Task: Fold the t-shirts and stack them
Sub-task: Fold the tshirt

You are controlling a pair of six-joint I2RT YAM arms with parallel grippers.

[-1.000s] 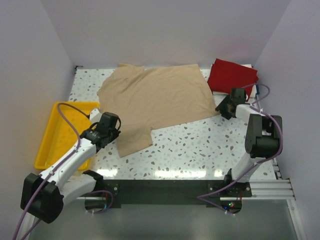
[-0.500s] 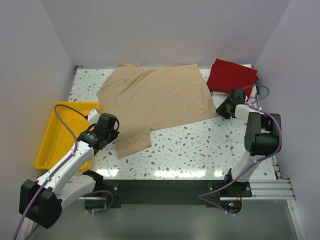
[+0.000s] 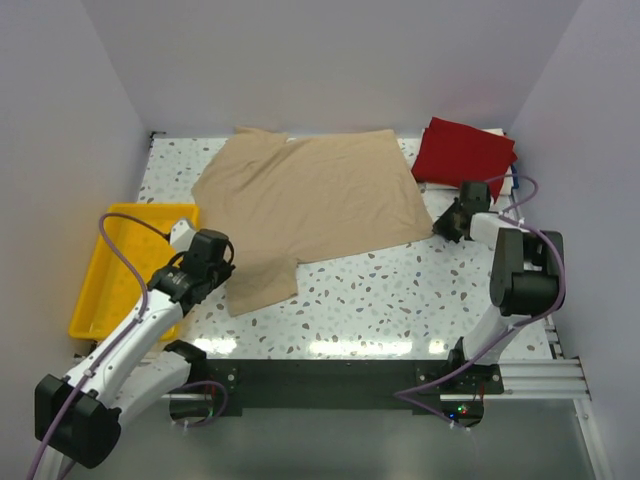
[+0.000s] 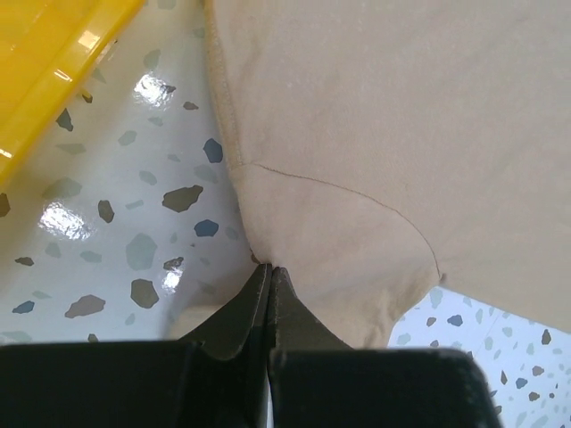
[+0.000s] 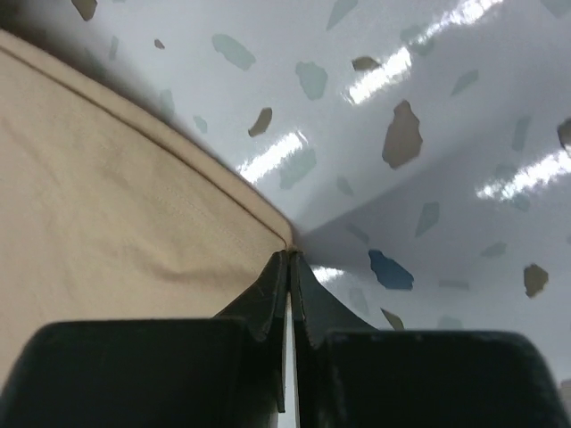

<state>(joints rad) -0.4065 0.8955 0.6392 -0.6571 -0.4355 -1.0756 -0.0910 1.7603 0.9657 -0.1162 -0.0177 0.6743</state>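
Observation:
I can see that the tan t-shirt's near edge (image 3: 365, 250) slants back toward its hem corner. My right gripper should pull that corner (image 3: 430, 235) toward the front and make the t-shirt square before folding.
A tan t-shirt (image 3: 310, 200) lies spread flat across the back middle of the table. My left gripper (image 3: 225, 268) is shut on the edge of its near-left sleeve; in the left wrist view the jaws (image 4: 269, 267) pinch the tan cloth (image 4: 384, 134) just below the sleeve seam. My right gripper (image 3: 441, 228) is shut on the shirt's right hem corner. The right wrist view shows its closed tips (image 5: 290, 254) meeting that corner of the tan cloth (image 5: 107, 223). A dark red t-shirt (image 3: 462, 152) lies folded at the back right corner.
A yellow plastic tray (image 3: 95, 290) sits at the left edge of the table, beside my left arm; its rim (image 4: 53, 53) shows in the left wrist view. Walls close in the table at the back and on both sides. Speckled tabletop shows in front of the tan shirt.
My right gripper has closed on the hem corner after standing open. My left gripper has shifted slightly left, drawing the sleeve with it.

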